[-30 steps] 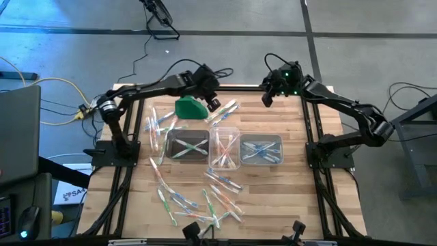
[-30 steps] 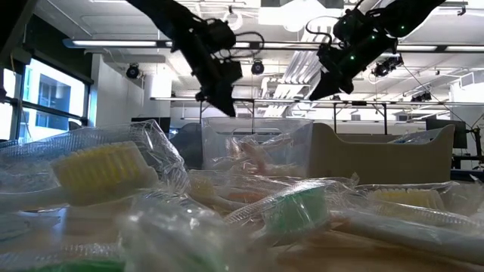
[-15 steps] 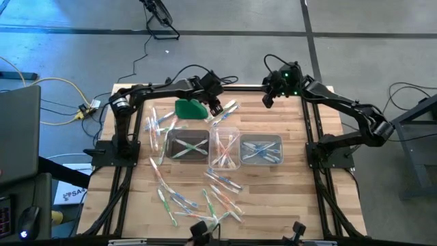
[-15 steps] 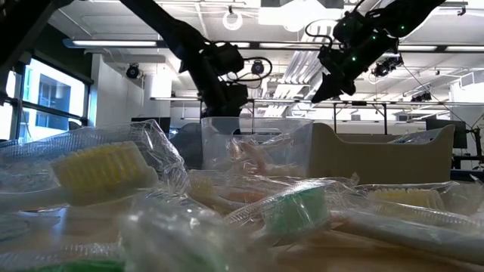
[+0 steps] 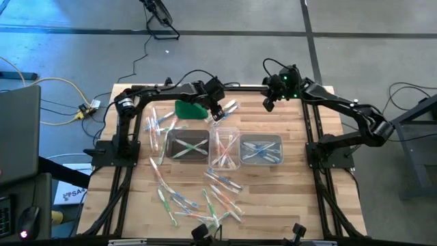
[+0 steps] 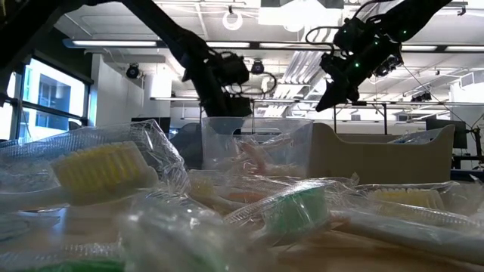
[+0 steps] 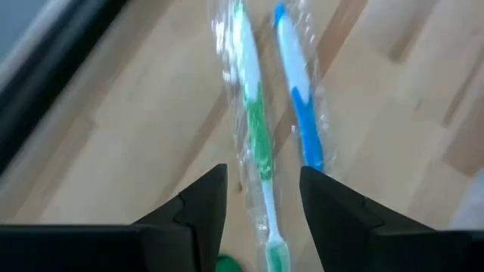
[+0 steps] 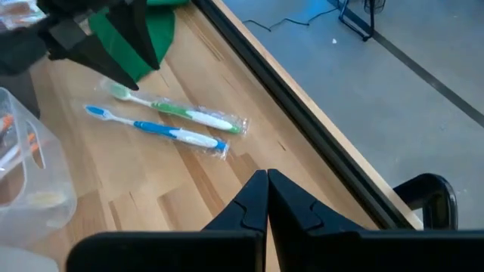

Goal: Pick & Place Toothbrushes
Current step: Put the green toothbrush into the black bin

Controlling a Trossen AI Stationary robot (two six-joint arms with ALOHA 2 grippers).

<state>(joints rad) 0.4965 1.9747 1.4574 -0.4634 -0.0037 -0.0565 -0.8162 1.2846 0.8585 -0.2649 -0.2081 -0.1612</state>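
Note:
The green toothbrush's neck [image 7: 269, 202] is between my left gripper's open fingers and the blue toothbrush [image 7: 304, 113] is outside them. I should keep going down until they reach the neck and close.
Two wrapped toothbrushes lie flat side by side on the wooden table near its far edge: a green one [image 7: 255, 128] [image 8: 185, 113] and a blue one [image 7: 299, 113] [image 8: 162, 130]. My left gripper [image 7: 263, 208] [image 5: 218, 113] hovers open just over the green one's head end. One finger stands on either side of it, and the blue brush lies outside the fingers. My right gripper [image 8: 266, 198] [image 5: 268, 102] hangs shut above the table's far right part, holding nothing. More toothbrushes lie in three tubs [image 5: 225, 147] and loose on the table [image 5: 198, 198].
A solid green lump [image 5: 190, 109] lies just left of my left gripper. The tubs stand in a row at mid-table. Loose toothbrushes are scattered at the left [image 5: 160, 126] and near the front edge. A black frame rail [image 8: 302, 113] runs along the far edge.
My left gripper has come down and a little toward the right, past the green lump, onto the pair of toothbrushes at the far edge, and its fingers have parted. The toothbrushes have stayed where they were.

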